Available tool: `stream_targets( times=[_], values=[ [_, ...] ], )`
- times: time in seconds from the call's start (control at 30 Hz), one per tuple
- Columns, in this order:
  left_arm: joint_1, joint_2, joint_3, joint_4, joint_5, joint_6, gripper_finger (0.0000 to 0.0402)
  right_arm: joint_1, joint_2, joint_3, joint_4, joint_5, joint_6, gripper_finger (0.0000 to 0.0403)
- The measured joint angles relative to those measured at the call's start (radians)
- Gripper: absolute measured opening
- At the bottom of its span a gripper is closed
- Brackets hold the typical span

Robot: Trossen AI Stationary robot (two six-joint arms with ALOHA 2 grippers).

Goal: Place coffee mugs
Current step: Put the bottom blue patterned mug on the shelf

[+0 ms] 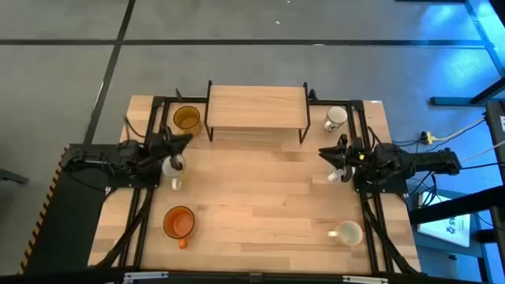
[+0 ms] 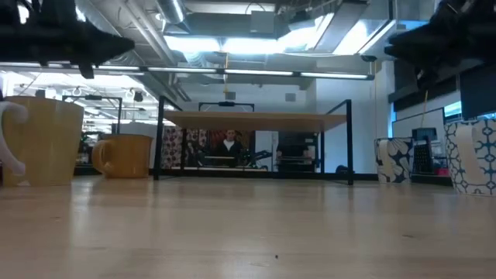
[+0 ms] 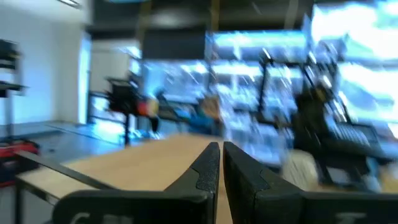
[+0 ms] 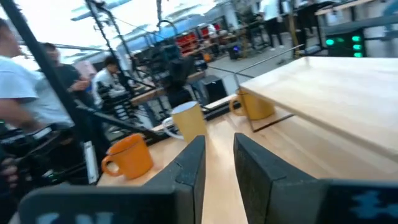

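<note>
Next, my right gripper tips down and grabs the mug's rim (image 2: 470,122) before it moves to the rack, because it is pointing level over the pale mug (image 1: 334,176).
The wooden rack (image 1: 256,106) stands at the table's far middle. An amber mug (image 1: 186,118) sits left of it and a white mug (image 1: 335,118) right of it. An orange mug (image 1: 179,223) rests near left, a white mug (image 1: 348,233) near right. A cream mug (image 1: 173,167) stands below my left arm, and another pale mug (image 1: 334,175) stands by my right arm. My left gripper (image 1: 186,140) hovers shut above the table, pointing at the rack's left end. My right gripper (image 1: 323,151) hovers slightly open, right of centre.
Black frame rails (image 1: 150,158) run along both table sides under the arms. Bare wood (image 1: 260,197) lies between the arms and toward the near edge. In the right wrist view, people (image 4: 25,93) stand beyond the table.
</note>
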Motion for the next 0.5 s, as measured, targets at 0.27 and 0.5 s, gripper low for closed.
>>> stream_targets(
  times=[0.27,0.5],
  values=[
    [0.0,0.0,0.0,0.235,-0.005,-0.001,0.0015,0.0,0.296,0.229,-0.099,0.087,0.031,0.0072],
    [0.0,0.0,0.0,0.324,-0.017,-0.029,0.0015,0.0,0.537,0.479,-0.456,0.006,0.268,0.0072]
  ],
)
